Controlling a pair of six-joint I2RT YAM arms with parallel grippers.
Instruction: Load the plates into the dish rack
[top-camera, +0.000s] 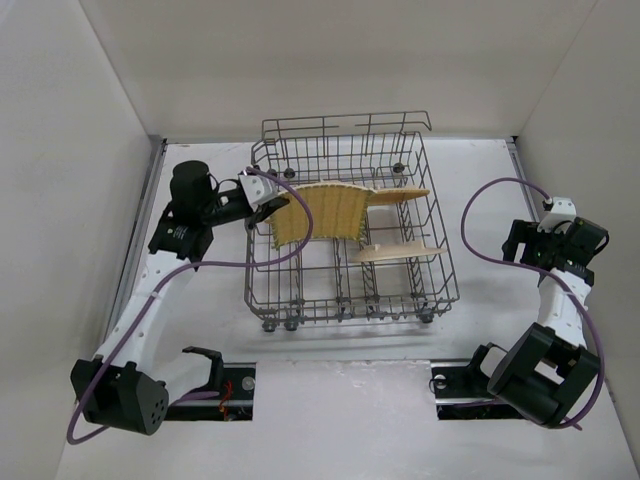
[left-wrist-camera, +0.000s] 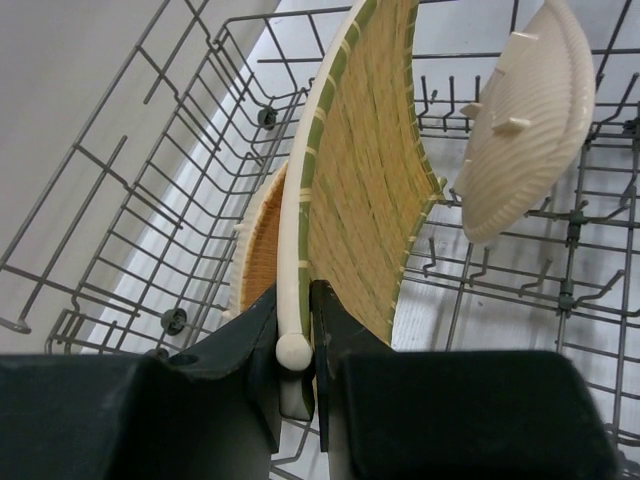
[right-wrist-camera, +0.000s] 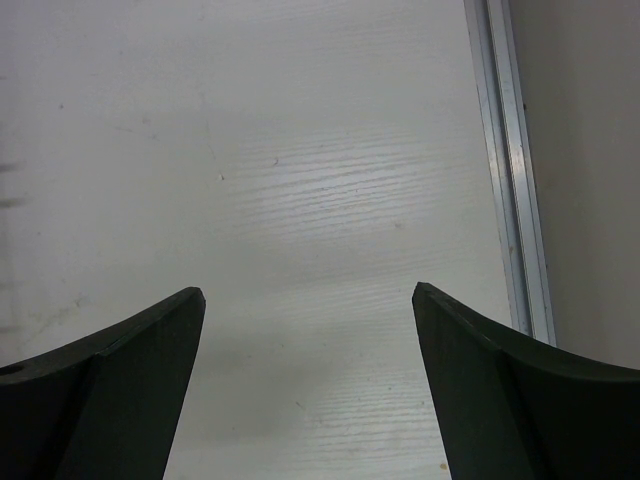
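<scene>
The yellow woven plate (top-camera: 322, 212) is hanging upright in front of the orange plate. My left gripper keeps lowering the yellow woven plate until its bottom edge sits in the dish rack's free pegs (top-camera: 318, 253).
The grey wire dish rack (top-camera: 345, 124) stands mid-table. My left gripper (top-camera: 268, 203) reaches in over its left rim, shut on the edge of a yellow woven plate (top-camera: 322, 212) held upright over the tines. In the left wrist view the fingers (left-wrist-camera: 345, 335) pinch that plate (left-wrist-camera: 370, 170) by its cream rim. An orange plate (left-wrist-camera: 262, 250) stands just behind it. Two more plates stand on edge in the rack's right half, one at the back (top-camera: 402, 196) and one nearer (top-camera: 395, 253); one shows its pale ribbed back (left-wrist-camera: 525, 120). My right gripper (top-camera: 517, 242) is open and empty, right of the rack.
The rack's wire walls and upright tines (left-wrist-camera: 150, 200) surround the held plate. The right wrist view shows bare white table (right-wrist-camera: 300, 180) and a metal rail (right-wrist-camera: 510, 170) at the table's right edge. White walls enclose the table.
</scene>
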